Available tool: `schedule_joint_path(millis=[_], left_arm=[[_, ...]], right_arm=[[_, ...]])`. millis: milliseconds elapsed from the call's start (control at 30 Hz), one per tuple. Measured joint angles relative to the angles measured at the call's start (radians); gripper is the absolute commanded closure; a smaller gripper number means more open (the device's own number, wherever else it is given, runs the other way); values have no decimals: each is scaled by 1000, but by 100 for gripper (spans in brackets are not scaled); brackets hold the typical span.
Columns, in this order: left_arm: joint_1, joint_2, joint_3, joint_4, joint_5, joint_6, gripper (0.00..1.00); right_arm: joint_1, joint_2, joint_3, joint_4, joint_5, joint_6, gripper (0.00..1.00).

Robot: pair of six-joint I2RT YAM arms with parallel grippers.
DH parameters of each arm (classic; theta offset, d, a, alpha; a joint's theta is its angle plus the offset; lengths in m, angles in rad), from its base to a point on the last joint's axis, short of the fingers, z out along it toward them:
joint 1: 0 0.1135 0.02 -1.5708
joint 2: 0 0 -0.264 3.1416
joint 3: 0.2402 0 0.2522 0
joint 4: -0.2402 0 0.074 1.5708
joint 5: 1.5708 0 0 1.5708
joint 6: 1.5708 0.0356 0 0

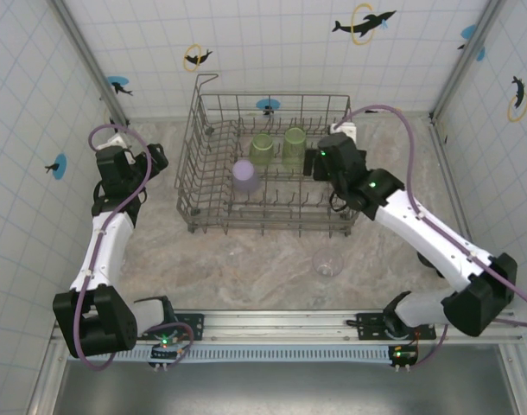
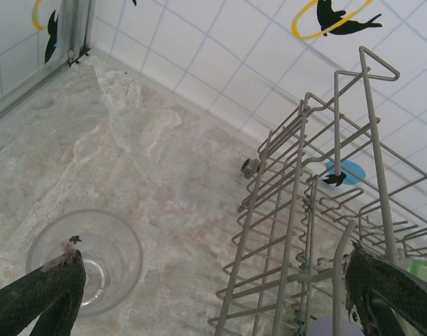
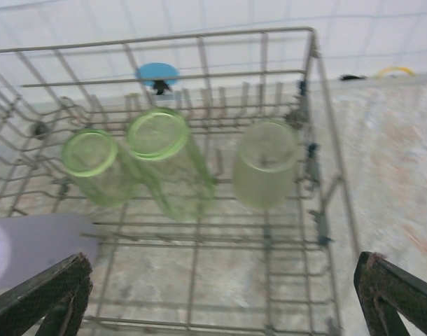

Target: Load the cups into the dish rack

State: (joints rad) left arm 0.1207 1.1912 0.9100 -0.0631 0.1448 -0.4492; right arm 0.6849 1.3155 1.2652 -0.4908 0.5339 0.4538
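Note:
The green tumblers are upside down in the rack (image 1: 294, 145), so I should keep moving my open right gripper to the dark cup standing free outside and close on the cup's rim.
The grey wire dish rack (image 1: 213, 186) stands mid-table. Inside it are three light-green tumblers (image 1: 262, 149) (image 1: 294, 145) and a lavender tumbler (image 1: 245, 175). My right gripper (image 1: 315, 164) hovers over the rack's right side, open and empty (image 3: 220, 297). Below it in the right wrist view are three upturned green tumblers (image 3: 94, 164) (image 3: 161, 140) (image 3: 264, 164) and the lavender one (image 3: 31, 241). My left gripper (image 1: 156, 161) is open just left of the rack (image 2: 290, 231). A clear glass (image 2: 84, 262) stands upright by its left finger (image 2: 42, 294).
Another clear glass (image 1: 327, 262) stands on the marble tabletop in front of the rack's right corner. Tiled walls close in the left, back and right. The rack's raised corner loop (image 2: 371, 77) rises near my left gripper.

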Motion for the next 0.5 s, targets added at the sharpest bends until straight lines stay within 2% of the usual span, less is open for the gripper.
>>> schedule_joint_path(millis=[500], left_arm=[[0,6,0,0,-7,3,3]], right_arm=[[-306,-228,-280,-136,-15,179,0]])
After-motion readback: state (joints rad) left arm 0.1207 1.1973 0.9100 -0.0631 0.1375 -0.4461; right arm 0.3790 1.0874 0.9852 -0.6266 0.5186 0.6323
